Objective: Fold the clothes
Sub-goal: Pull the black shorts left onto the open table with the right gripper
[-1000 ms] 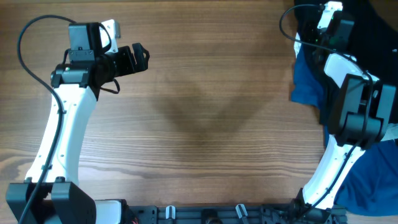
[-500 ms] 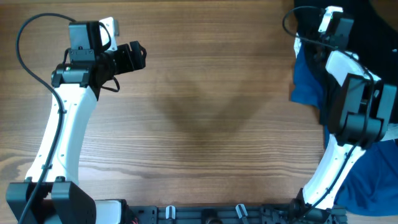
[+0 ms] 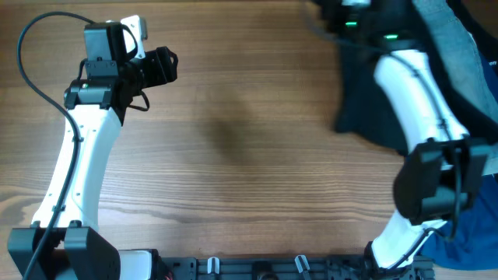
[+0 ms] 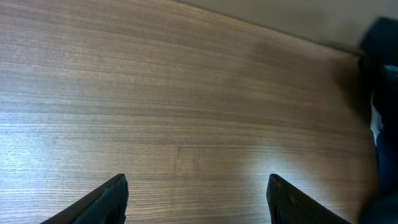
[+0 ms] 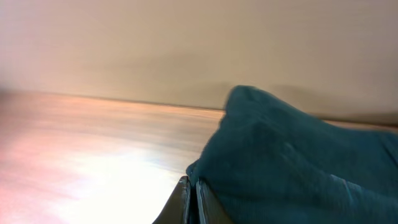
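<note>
I should spread the black shorts (image 3: 364, 101) over the clear middle (image 3: 241, 97) with my right gripper before folding, because they hang bunched up from it, far from my left gripper.
The clothes, a pair of black shorts (image 3: 362, 109), hang bunched under my right arm (image 3: 412, 85) at the table's far right. In the right wrist view, a fold of the dark fabric (image 5: 298, 162) is pinched between the jaws of my right gripper (image 5: 191, 186), which is shut on it. Most of the garment is hidden by the arm. My left gripper (image 3: 159, 66) sits at the far left above bare wood. It is open, and its two fingertips (image 4: 109, 199) stand wide apart with nothing between them.
Light-blue denim shorts (image 3: 459, 39) lie at the far right corner. A royal-blue garment (image 3: 467, 237) lies at the near right by the right arm's base. The dark shape of the shorts and right arm (image 4: 380, 68) shows at the right edge of the left wrist view.
My right gripper has shut on the black shorts. The arm has swung left along the far edge, pulling them off the blue pile. The left gripper's jaws have narrowed a little.
</note>
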